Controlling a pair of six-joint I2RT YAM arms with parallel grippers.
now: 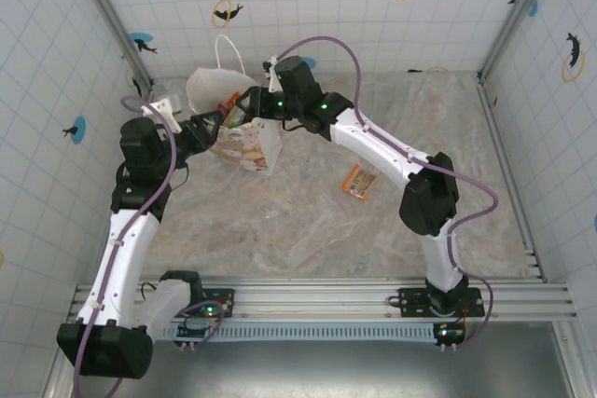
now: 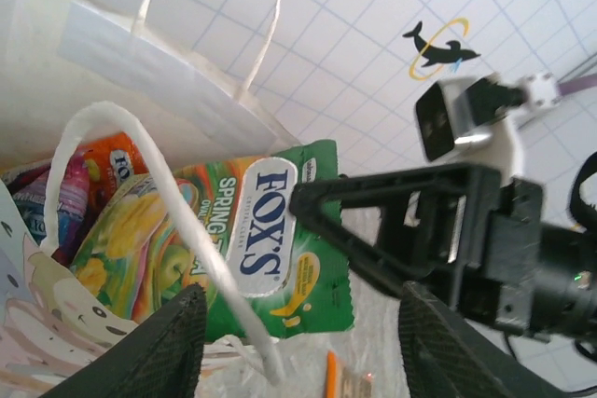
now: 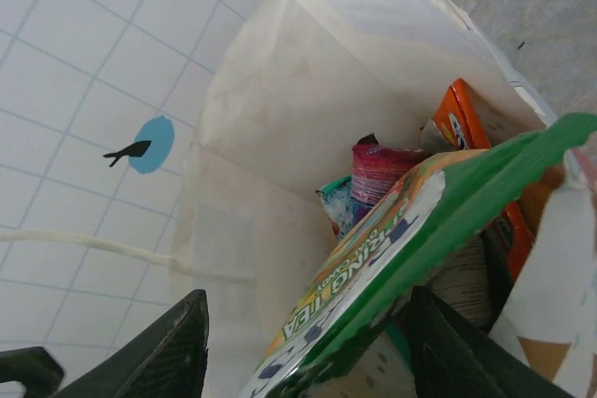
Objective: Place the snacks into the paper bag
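I can see the green packet lies slanted, its end over the paper bag's rim. Next, my right gripper grabs that end and tips the packet upright inside.
The white paper bag stands at the back left of the table, its mouth open toward both wrists. A green snack packet lies slanted across the bag's mouth. My right gripper is open around that green packet, with a clear gap at its left finger. Deeper inside the paper bag sit an orange packet, a pink one and a teal one. My left gripper is open at the bag's near rim, a white loop handle running between its fingers.
A small orange bar lies on the table right of the bag, clear of my right arm's forearm. Tiled walls close in behind and to the left of the bag. The marbled tabletop stretches toward the arm bases.
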